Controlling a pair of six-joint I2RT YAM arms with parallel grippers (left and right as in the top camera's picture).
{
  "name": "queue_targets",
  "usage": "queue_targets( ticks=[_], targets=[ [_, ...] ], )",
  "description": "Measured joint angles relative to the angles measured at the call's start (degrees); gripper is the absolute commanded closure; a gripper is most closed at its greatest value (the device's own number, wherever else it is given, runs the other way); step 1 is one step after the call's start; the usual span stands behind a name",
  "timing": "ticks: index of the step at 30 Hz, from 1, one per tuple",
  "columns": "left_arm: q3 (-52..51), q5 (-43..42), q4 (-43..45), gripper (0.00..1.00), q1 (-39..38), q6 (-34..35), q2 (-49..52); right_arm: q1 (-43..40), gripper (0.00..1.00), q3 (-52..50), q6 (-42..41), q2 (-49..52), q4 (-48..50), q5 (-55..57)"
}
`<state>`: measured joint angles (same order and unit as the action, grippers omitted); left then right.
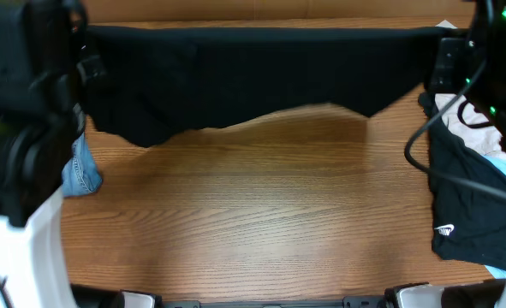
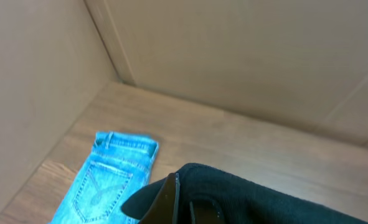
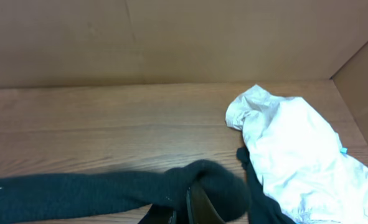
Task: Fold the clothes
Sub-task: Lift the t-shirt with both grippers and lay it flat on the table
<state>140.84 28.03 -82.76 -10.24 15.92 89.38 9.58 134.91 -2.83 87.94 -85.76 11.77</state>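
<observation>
The black garment's lower edge [image 1: 257, 117] hangs unevenly, so next I swing the garment toward the back wall with my grippers, then pull it flat over the wood [image 1: 261, 158] before I fold it.
A large black garment [image 1: 253, 73] hangs stretched between my two grippers above the back of the wooden table [image 1: 261, 214]. Its lower edge is ragged and hangs over the wood. My left gripper [image 1: 88, 62] is shut on the garment's left end, seen in the left wrist view [image 2: 180, 202] with black cloth [image 2: 264, 199] bunched round the fingers. My right gripper [image 1: 445, 60] is shut on the right end; in the right wrist view [image 3: 193, 205] the cloth [image 3: 78, 193] wraps over the fingers.
Folded blue jeans [image 1: 81, 171] lie at the table's left edge, also in the left wrist view [image 2: 109, 177]. A pile at the right holds a black Nike garment [image 1: 471, 205] and a white one [image 1: 471, 128], also in the right wrist view [image 3: 296, 149]. Cardboard walls surround the table.
</observation>
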Motion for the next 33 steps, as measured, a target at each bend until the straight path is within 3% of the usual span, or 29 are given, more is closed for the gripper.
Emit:
queue_targets(
  ticks=[10, 15, 20, 27, 33],
  targets=[
    [1.8, -3.4, 0.0, 0.96, 0.0, 0.0, -7.2, 0.2, 0.96, 0.1, 0.0, -4.9, 1.7, -0.6],
    [1.9, -3.8, 0.0, 0.96, 0.0, 0.0, -2.0, 0.2, 0.96, 0.5, 0.0, 0.2, 1.8, -0.5],
    [1.8, -3.8, 1.3, 0.96, 0.0, -0.5, 9.1, 0.2, 0.96, 0.5, 0.0, 11.6, 3.4, -0.3],
    [1.2, -4.3, 19.4, 0.96, 1.7, -5.1, 24.7, -1.4, 0.96, 0.2, 0.1, 28.0, 18.1, 0.1],
    [0.8, -6.6, 35.0, 0.96, 7.0, -8.8, 28.1, -5.6, 0.96, -0.1, 0.0, 32.3, 31.5, 0.0]
  ],
)
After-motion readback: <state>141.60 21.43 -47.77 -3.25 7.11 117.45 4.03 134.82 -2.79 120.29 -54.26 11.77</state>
